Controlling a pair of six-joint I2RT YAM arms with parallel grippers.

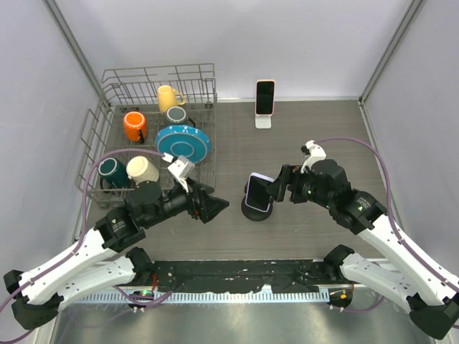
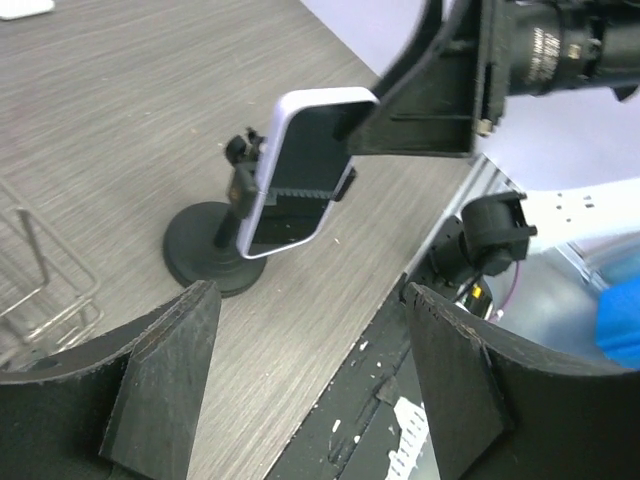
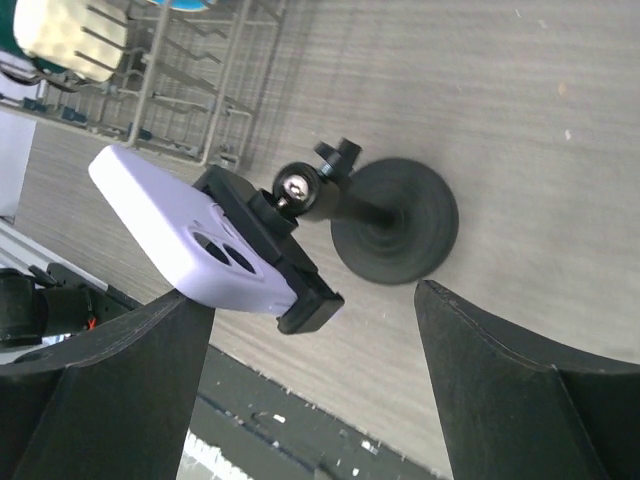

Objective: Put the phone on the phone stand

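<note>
The phone (image 3: 195, 232) is at a slant across my right gripper's fingers, so that gripper should turn square above the phone, hold it by both sides and carry the phone and the stand to the back (image 1: 290, 118).
A phone (image 1: 257, 189) in a lavender case sits clamped in the black phone stand (image 1: 256, 211) at the table's middle, tilted over its round base. My left gripper (image 1: 213, 204) stands open just left of the stand, nothing between its fingers. My right gripper (image 1: 278, 184) is open just right of the phone, one finger close to its upper edge. The left wrist view shows the phone's dark screen (image 2: 300, 170), the stand's base (image 2: 212, 248) and my open left gripper (image 2: 310, 380). The right wrist view shows the phone's back (image 3: 190, 235), the base (image 3: 395, 222) and my open right gripper (image 3: 310, 390).
A wire dish rack (image 1: 208, 79) at the back left holds several mugs and a blue plate (image 1: 183, 140). At the back centre, a second phone (image 1: 265, 97) in a pink case leans on a white stand (image 1: 263, 120). Grey walls close in both sides.
</note>
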